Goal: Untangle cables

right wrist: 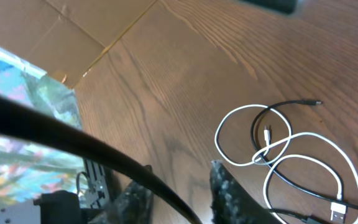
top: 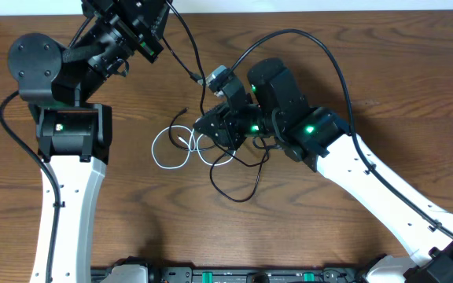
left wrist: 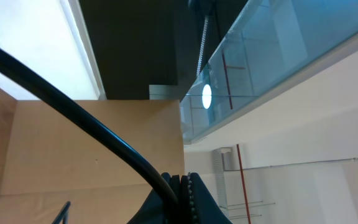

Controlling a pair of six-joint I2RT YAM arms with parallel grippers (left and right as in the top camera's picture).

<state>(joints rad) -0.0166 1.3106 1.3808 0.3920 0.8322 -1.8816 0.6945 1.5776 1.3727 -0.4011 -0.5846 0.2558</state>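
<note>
The black cable (top: 193,39) goes from my raised left gripper down to the heap of cables. My left gripper should open and grab the cable lower down, next to my right gripper (top: 203,98).
The cables lie bunched at the table's middle. A white cable (top: 170,149) makes loops, and thin black cables (top: 238,185) cross it and trail toward the front. In the right wrist view the white cable (right wrist: 253,134) and a black cable (right wrist: 278,107) interlace to the right of my fingers. My right gripper (top: 211,126) hangs over the right side of the bunch. Its fingers (right wrist: 180,168) stand apart with a black cable running between them. My left gripper (top: 144,35) is raised at the back left, holding up a black cable, and its jaws (left wrist: 185,180) are pressed together.
A black cable (right wrist: 104,152) crosses in front of the right fingers, and the left jaws hold it up. A cardboard surface (right wrist: 61,37) lies beyond the table edge. An equipment rail (top: 234,275) runs along the front edge.
</note>
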